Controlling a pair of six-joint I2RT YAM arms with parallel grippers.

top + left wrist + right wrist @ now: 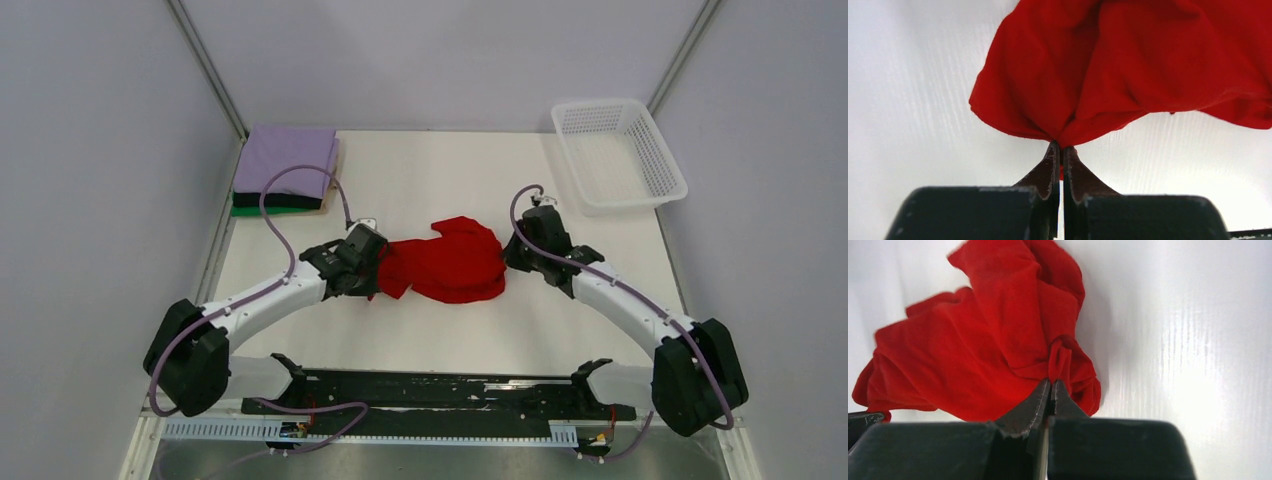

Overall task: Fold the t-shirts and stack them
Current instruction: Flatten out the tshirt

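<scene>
The red t-shirt lies bunched [445,268] from one gripper to the other. Next, I pull with my left gripper toward the stack's side [322,226] and with my right gripper toward the basket's side before I fold.
A crumpled bright red t-shirt [450,262] lies bunched in the middle of the white table. My left gripper [376,268] is shut on the shirt's left edge; the left wrist view shows its jaws [1060,148] pinching a fold of red cloth [1128,65]. My right gripper [506,256] is shut on the shirt's right edge; the right wrist view shows its jaws [1051,382] closed on a gathered fold of the red shirt [973,355]. A stack of folded tees sits at the back left: lavender [290,160] on top, black [278,201] beneath, green [270,211] at the bottom.
A white plastic mesh basket [618,152] stands at the back right corner. Metal frame posts rise at the back corners. A black rail with the arm bases [430,392] runs along the near edge.
</scene>
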